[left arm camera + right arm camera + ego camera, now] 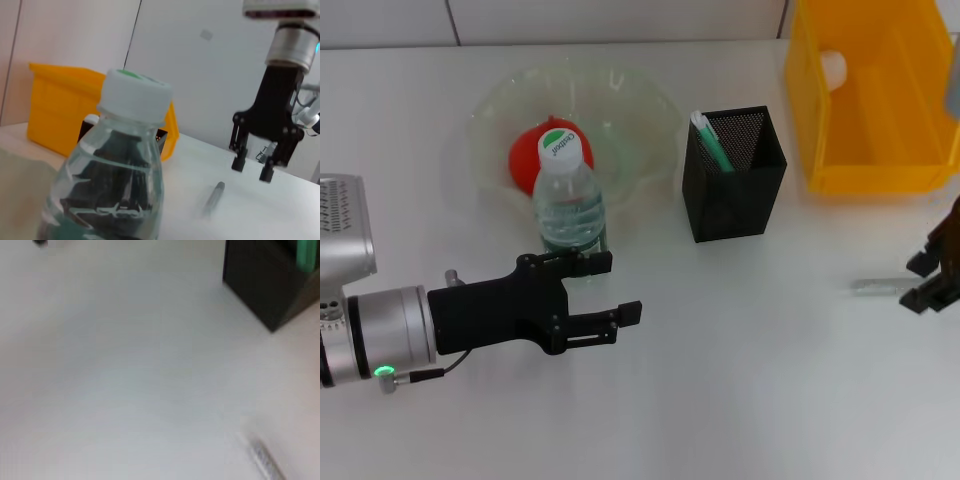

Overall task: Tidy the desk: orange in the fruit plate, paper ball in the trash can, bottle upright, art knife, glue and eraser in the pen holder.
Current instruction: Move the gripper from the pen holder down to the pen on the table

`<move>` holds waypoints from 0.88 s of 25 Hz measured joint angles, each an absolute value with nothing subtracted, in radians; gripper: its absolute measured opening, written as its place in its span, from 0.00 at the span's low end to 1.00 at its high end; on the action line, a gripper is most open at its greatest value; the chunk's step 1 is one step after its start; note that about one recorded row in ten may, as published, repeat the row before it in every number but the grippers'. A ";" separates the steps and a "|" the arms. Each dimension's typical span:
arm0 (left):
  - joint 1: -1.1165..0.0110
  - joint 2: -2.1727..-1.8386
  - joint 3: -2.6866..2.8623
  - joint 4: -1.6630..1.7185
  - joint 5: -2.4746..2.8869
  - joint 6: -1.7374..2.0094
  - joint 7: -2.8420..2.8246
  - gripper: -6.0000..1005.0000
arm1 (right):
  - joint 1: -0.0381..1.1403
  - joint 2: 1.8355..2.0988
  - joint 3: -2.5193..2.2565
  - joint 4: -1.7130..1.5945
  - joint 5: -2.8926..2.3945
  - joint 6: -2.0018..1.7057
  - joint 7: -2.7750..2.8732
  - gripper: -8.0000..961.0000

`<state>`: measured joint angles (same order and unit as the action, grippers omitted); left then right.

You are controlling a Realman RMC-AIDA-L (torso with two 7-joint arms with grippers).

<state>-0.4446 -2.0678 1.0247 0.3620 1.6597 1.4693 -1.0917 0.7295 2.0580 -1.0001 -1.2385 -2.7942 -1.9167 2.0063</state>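
Note:
The narrow art knife (876,287) is lined up crosswise with my right gripper's open fingers. I keep going down until they are on both sides of its body (902,286), then close them.
The bottle (570,200) stands upright at the near edge of the fruit plate (640,110), and its body fills the left part of the left wrist view (132,95). The orange (525,155) lies in the plate behind it. My left gripper (623,288) is open just in front of the bottle, holding nothing. The glue (710,142) stands in the pen holder (735,185). The paper ball (832,68) lies in the trash can (875,100). The art knife (878,286) lies on the table, and my right gripper (252,167) hovers open over its far-right end. The eraser is out of view.
The trash can sits at the back right corner, close to the pen holder. A white wall runs behind the table. Bare tabletop stretches between the two arms along the front.

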 joint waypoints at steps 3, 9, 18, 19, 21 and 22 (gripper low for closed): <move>-0.453 -2.068 1.025 0.362 1.660 1.469 -1.092 0.79 | 0.720 2.075 -1.025 -1.208 -2.843 -1.867 2.003 0.48; -0.466 -2.068 1.025 0.362 1.660 1.454 -1.092 0.79 | 0.699 2.078 -1.089 -1.167 -2.849 -1.746 1.986 0.48; -0.482 -2.068 1.025 0.362 1.661 1.432 -1.091 0.79 | 0.708 2.079 -1.169 -1.116 -2.849 -1.672 1.959 0.47; -0.482 -2.068 1.025 0.362 1.661 1.431 -1.091 0.79 | 0.708 2.080 -1.177 -1.115 -2.851 -1.663 1.962 0.47; -0.482 -2.068 1.025 0.360 1.661 1.430 -1.088 0.79 | 0.708 2.080 -1.181 -1.114 -2.852 -1.651 1.965 0.46; -0.482 -2.068 1.025 0.360 1.661 1.430 -1.088 0.79 | 0.708 2.080 -1.182 -1.114 -2.853 -1.647 1.966 0.46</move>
